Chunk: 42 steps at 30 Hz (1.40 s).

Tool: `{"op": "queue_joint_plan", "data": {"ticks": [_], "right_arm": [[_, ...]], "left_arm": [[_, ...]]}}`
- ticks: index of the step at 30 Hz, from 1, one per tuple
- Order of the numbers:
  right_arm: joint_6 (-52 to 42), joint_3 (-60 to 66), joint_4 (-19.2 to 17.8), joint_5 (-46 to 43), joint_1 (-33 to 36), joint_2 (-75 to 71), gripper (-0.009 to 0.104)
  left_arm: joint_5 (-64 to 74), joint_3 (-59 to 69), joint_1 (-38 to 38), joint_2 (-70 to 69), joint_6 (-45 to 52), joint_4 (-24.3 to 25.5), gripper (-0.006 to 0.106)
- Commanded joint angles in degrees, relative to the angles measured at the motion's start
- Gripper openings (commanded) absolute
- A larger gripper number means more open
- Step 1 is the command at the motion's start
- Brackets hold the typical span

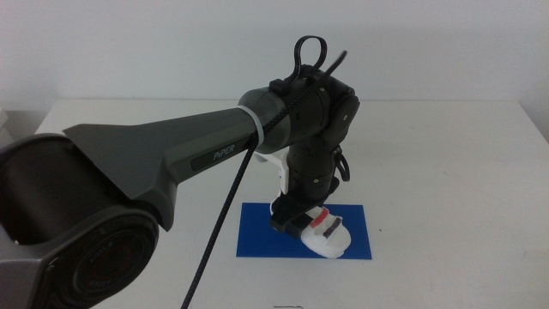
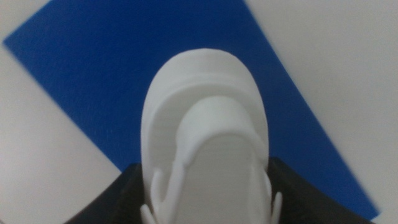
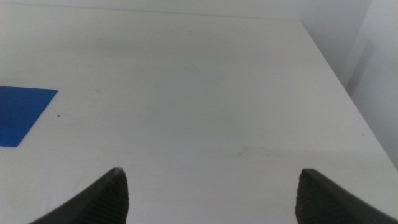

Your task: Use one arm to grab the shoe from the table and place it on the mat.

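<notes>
The robot's left gripper should turn the shoe around, lengthwise along the mat's middle (image 1: 293,241), before it opens, because the white shoe's toe (image 1: 332,246) slants over the blue mat's front edge.
The white shoe (image 1: 328,238) with its red strap is over the right half of the blue mat (image 1: 257,232), toe pointing to the front right. My left gripper (image 1: 296,219) reaches down from the arm and is shut on the shoe's heel end. In the left wrist view the shoe (image 2: 205,124) fills the space between the dark jaws of the left gripper (image 2: 205,199), with the mat (image 2: 93,74) underneath. Whether the sole rests on the mat I cannot tell. My right gripper (image 3: 211,193) waits open over bare table, out of the middle view.
The white table (image 1: 446,172) stretches around the mat on all sides. In the right wrist view a corner of the mat (image 3: 18,112) shows, along with the table's far edge and right edge. The left arm's bulky link fills the left foreground of the middle view.
</notes>
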Motion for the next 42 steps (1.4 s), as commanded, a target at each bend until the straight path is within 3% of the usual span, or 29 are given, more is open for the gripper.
{"op": "queue_joint_plan", "data": {"ticks": [1,6,7,11,15,18,25,36,42], "right_arm": [[-0.7,-1.06,-0.48,-3.2,0.13,-1.11,0.094],[-0.7,-1.06,-0.48,-3.2,0.13,-1.11,0.094],[-0.7,-1.06,-0.48,-3.2,0.13,-1.11,0.094],[-0.7,-1.06,-0.48,-3.2,0.13,-1.11,0.094],[-0.7,-1.06,-0.48,-3.2,0.13,-1.11,0.094],[-0.7,-1.06,-0.48,-3.2,0.13,-1.11,0.094],[-0.7,-1.06,-0.48,-3.2,0.13,-1.11,0.094],[-0.7,-1.06,-0.48,-3.2,0.13,-1.11,0.094],[-0.7,-1.06,-0.48,-3.2,0.13,-1.11,0.094]], "left_arm": [[3.24,-1.81,-0.29,-3.74,6.3,0.0,-0.002],[6.06,-1.81,-0.29,-3.74,26.2,-0.07,-0.002],[6.06,-1.81,-0.29,-3.74,35.58,0.11,-0.002],[6.02,-1.81,-0.29,-3.74,57.6,0.6,-0.002],[6.02,-1.81,-0.29,-3.74,80.31,4.65,-0.002],[5.79,-1.81,-0.29,-3.74,89.27,7.09,-0.002],[5.35,-1.81,-0.29,-3.74,94.66,9.66,-0.002],[2.56,-1.81,-0.08,-3.54,141.34,0.53,-0.002],[2.56,-1.81,-0.08,-3.54,147.96,-0.02,-0.002]]}}
